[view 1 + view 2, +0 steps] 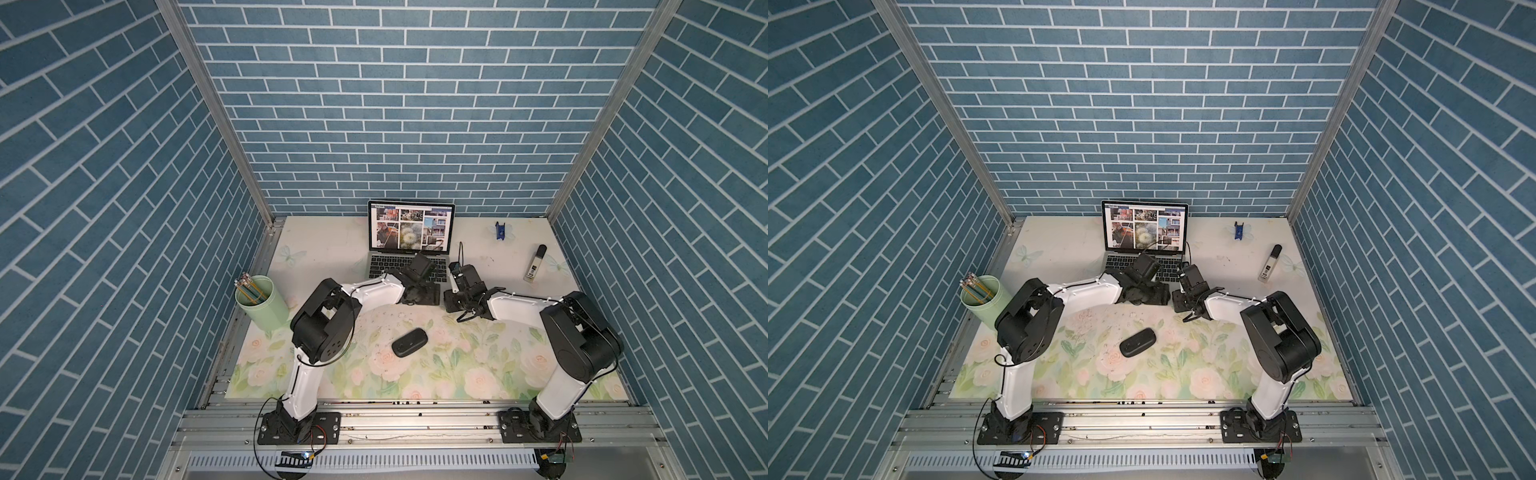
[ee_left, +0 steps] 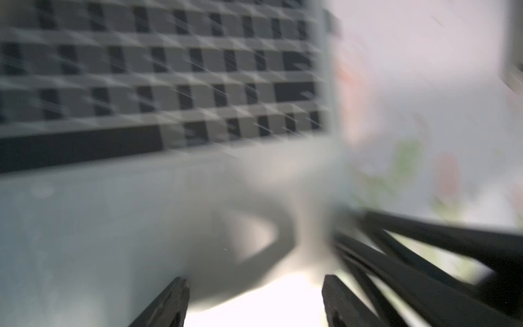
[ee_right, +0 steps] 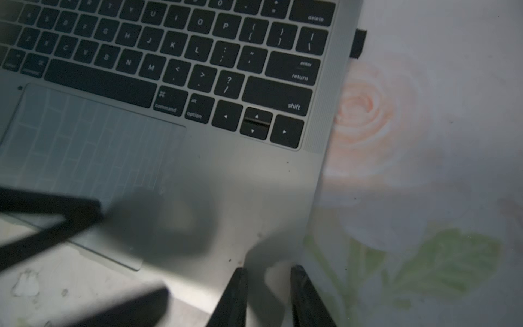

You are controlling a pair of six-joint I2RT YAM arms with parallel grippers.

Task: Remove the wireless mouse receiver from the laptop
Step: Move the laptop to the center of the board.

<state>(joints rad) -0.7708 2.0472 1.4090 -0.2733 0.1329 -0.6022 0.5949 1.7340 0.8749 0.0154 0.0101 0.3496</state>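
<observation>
The robot's left gripper is crowding its right gripper at the crooked laptop's front corner, so the two grippers should move apart to the laptop's opposite side edges and turn the laptop square.
The silver-grey laptop stands open at the back centre, its screen showing a grid of photos. The wireless mouse receiver, a tiny dark stub, sticks out of the laptop's right edge level with the upper key rows. My right gripper hangs over the laptop's front right corner, short of the receiver, its jaws a narrow gap apart with nothing between them. My left gripper is wide open and empty over the palm rest; the left wrist view is blurred.
A black oval zip case lies on the floral mat between the arms. A green cup of pencils stands at the left edge. A black-capped white stick and a small blue clip lie at the back right.
</observation>
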